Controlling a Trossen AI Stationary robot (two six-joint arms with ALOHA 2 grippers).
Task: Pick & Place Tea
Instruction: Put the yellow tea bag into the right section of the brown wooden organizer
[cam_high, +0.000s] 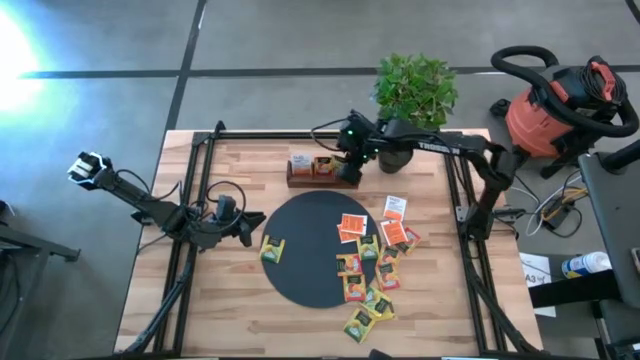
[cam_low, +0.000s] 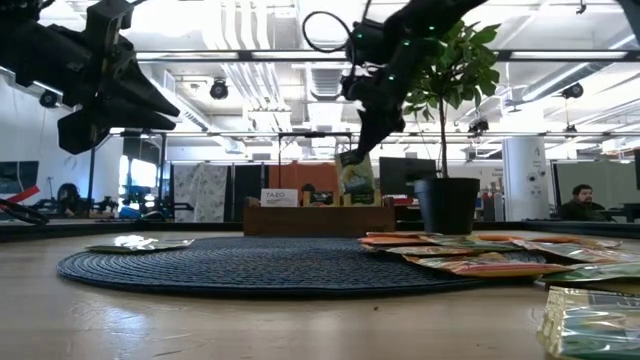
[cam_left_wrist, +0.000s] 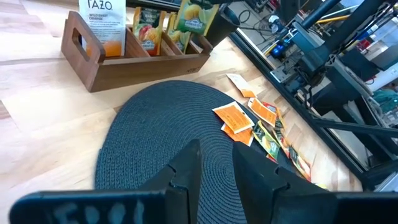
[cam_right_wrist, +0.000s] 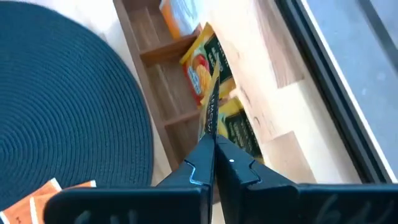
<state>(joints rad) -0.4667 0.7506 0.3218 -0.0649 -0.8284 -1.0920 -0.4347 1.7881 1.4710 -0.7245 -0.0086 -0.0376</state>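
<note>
My right gripper has the yellow-green sachet high and crooked over the box's end compartment, so next I should lower it in; it's too early to let go.
Several tea sachets lie scattered over the right part of the round black mat and the wood beside it. One yellow-green sachet lies alone at the mat's left edge. A brown wooden box at the far edge holds upright sachets. My right gripper hangs over the box's right end, shut on a yellow-green sachet. My left gripper hovers open at the mat's left side, with nothing between its fingers. My right gripper pinches the sachet's upper edge between its two fingers, coming from above and slanting down. The sachet hangs upright below the fingers. Its lower end reaches the top of the box's right-end compartment. Whether it rests inside, I cannot tell.
A potted plant stands at the far edge, right behind the right arm. Black frame rails run along the table's sides. A red vacuum cleaner sits off the table at the far right. Bare wood lies near the front left.
</note>
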